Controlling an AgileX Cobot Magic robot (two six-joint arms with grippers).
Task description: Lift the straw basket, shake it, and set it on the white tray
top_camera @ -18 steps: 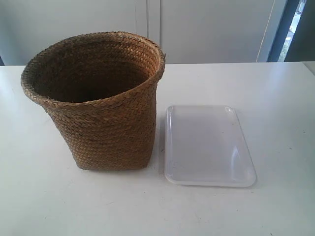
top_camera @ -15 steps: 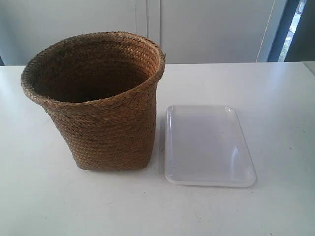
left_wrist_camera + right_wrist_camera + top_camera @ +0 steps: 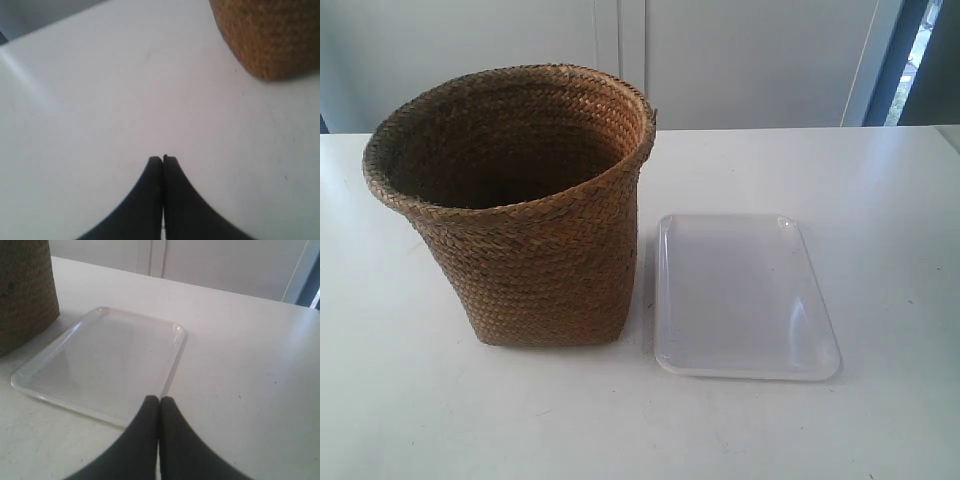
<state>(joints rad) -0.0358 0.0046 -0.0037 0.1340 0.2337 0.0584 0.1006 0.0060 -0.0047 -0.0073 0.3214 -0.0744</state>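
The basket's rim (image 3: 386, 132) is above my closed left gripper, still low and well back from the basket (image 3: 488, 332), so next I raise that gripper, open it and come down over that rim.
The brown woven straw basket (image 3: 525, 215) stands upright on the white table, left of the white tray (image 3: 745, 295) in the exterior view, its base almost touching the tray's rim. No arm shows in that view. In the left wrist view my left gripper (image 3: 162, 159) is shut and empty over bare table, well short of the basket's lower corner (image 3: 272, 35). In the right wrist view my right gripper (image 3: 159, 399) is shut with nothing in it, just off a corner of the white tray (image 3: 105, 362), with the basket's wall (image 3: 25, 290) beyond the tray.
The white table (image 3: 880, 190) stretches around both objects. Behind its far edge rise pale cabinet doors (image 3: 620, 50) and a dark opening (image 3: 920, 60) at the back right.
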